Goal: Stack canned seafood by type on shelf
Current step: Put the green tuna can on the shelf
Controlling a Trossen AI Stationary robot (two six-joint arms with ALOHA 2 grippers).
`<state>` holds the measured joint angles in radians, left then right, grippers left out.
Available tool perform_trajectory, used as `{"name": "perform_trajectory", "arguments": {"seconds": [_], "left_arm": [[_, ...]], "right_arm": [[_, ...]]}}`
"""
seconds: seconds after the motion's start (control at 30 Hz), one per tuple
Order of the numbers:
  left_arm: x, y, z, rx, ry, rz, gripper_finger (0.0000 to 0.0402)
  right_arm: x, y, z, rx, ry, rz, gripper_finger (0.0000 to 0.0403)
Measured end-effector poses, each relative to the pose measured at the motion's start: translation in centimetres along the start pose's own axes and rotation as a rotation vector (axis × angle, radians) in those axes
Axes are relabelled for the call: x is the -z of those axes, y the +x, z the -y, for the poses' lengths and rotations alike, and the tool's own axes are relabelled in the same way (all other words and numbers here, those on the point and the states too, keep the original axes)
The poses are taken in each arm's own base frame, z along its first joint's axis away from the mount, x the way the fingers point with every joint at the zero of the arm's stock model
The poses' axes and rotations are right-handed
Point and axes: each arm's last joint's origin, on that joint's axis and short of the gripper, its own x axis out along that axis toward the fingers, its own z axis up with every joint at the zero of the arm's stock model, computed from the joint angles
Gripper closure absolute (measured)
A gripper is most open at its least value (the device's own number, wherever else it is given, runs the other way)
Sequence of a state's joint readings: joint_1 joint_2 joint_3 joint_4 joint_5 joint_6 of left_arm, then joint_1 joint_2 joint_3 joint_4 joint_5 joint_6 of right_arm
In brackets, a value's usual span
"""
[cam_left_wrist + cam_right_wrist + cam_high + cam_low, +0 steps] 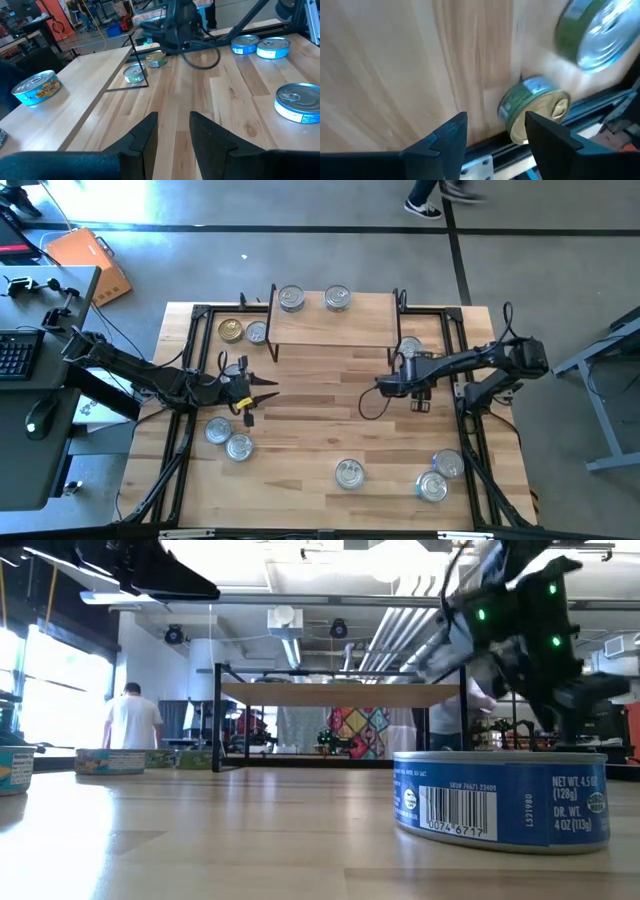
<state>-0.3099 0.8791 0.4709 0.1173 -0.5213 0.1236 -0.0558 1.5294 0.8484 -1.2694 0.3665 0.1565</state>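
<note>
I should now reach with my right gripper until its fingers close on the gold-lidded can's edge [535,107] beside the frame; that edge [512,125] lines up with their open gap.
The shelf [330,328] stands at the far middle of the table on thin black legs. Two silver-lidded cans [291,299] [338,299] sit on its top. A gold-lidded can [231,330] and a silver one [257,333] rest on the table by its left end, and another can [410,347] by its right end. My left gripper [268,392] [172,117] hovers open, left of centre, fingers pointing right. My right gripper [381,385] [495,125] is open right of centre and holds nothing. Its wrist view shows two green-labelled cans [535,111] [592,35] ahead.
Loose cans lie flat on the table: two near the left [218,430] [239,447], one near the middle front [349,473], two at the front right [447,464] [432,486]. A blue-labelled can [500,802] fills the low view's foreground. A black frame [190,360] borders the tabletop.
</note>
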Motion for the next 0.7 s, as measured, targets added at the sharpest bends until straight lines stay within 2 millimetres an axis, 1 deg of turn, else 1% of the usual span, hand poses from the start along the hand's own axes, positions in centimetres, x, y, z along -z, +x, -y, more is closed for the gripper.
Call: {"name": "perform_trajectory", "arguments": {"seconds": [0.1,0.13,0.2,0.37,0.5,0.6,0.7], "left_arm": [[0.0,0.0,0.0,0.012,0.000,0.001,0.0296],[0.0,0.0,0.0,0.014,0.001,0.001,0.0296],[0.0,0.0,0.0,0.013,0.000,0.001,0.0296],[0.0,0.0,0.1,0.014,0.001,0.001,0.0296],[0.0,0.0,0.1,0.014,0.001,0.001,0.0296],[0.0,0.0,0.1,0.015,0.001,0.000,0.0296],[0.1,0.0,0.1,0.016,0.000,-0.006,0.0296]], "right_arm": [[0.6,1.7,0.5,-0.011,0.024,-0.066,0.0211],[0.5,1.9,0.8,-0.024,0.038,-0.068,0.0211],[0.0,1.9,1.4,-0.037,0.075,-0.018,0.0211],[0.5,3.0,3.3,-0.060,0.132,-0.089,0.0211],[0.5,3.6,4.3,-0.128,0.124,-0.101,0.0213],[0.6,4.2,5.0,-0.147,0.113,-0.103,0.0232],[0.6,4.8,5.5,-0.178,0.132,-0.089,0.0265]]}}
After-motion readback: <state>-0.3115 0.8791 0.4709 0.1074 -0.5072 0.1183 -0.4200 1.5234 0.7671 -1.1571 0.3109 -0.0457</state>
